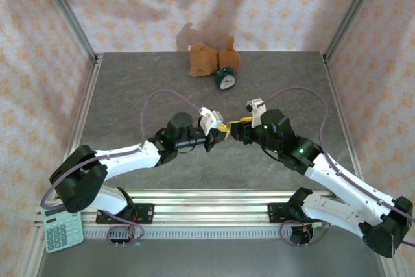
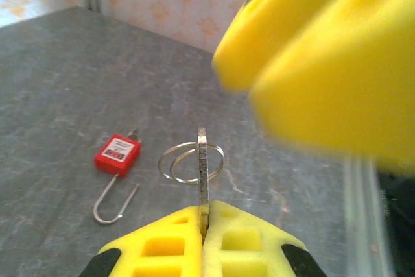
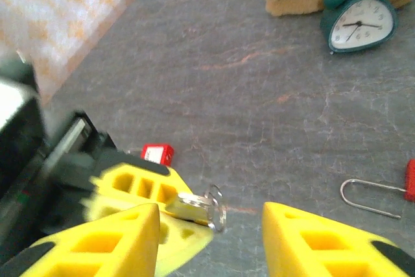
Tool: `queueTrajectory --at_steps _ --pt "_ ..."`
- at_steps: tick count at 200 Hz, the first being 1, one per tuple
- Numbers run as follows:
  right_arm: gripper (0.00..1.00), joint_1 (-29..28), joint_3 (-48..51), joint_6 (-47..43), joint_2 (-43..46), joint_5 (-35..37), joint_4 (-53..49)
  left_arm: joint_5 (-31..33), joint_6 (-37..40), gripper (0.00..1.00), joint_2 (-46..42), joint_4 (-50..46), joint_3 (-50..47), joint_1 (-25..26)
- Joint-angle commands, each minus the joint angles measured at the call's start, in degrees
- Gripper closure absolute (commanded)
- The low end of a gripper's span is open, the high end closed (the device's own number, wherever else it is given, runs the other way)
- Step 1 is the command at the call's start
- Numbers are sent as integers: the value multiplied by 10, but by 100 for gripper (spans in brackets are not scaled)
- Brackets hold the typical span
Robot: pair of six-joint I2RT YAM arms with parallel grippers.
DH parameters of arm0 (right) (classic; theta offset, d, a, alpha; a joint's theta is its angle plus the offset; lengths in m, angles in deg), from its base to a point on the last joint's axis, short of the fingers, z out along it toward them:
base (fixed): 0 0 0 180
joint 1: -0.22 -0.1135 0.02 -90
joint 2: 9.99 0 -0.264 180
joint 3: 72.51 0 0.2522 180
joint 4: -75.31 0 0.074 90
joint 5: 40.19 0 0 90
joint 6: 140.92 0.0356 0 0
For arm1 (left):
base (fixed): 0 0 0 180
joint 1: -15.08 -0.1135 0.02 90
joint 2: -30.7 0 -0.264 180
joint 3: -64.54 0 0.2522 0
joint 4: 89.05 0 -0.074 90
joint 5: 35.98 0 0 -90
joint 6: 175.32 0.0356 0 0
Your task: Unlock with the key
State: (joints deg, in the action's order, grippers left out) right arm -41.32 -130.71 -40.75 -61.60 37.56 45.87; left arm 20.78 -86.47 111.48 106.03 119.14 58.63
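Observation:
My right gripper should take the key by its bow, because my left gripper covers the key's blade and leaves the bow with its ring sticking out.
My left gripper is shut on the key, which stands edge-on between its yellow fingers, its wire ring hanging past them. Below on the table lies a red padlock with its shackle swung open. My right gripper is open, its fingers still short of the key. In the top view the left gripper and right gripper meet tip to tip above mid-table. A red padlock body peeks out behind the left fingers.
A green alarm clock and a brown plush toy sit at the back of the table. Another wire shackle on a red body lies at the right edge of the right wrist view. A calculator lies at the near left corner.

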Motion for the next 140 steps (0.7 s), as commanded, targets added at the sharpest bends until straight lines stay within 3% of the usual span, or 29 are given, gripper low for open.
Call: queueTrajectory --at_steps 1,32,75,140 --pt "54 43 29 -13 7 -113 73 -87 -11 100 -23 -191 36 -8" --pt "54 110 89 42 8 -256 191 -141 -15 100 -46 -234 38 -34" --pt "57 114 106 53 -15 -324 242 -204 -54 100 -58 -200 24 -63" --pt "62 114 120 88 -64 -383 304 -236 -79 100 -35 -176 32 -70"
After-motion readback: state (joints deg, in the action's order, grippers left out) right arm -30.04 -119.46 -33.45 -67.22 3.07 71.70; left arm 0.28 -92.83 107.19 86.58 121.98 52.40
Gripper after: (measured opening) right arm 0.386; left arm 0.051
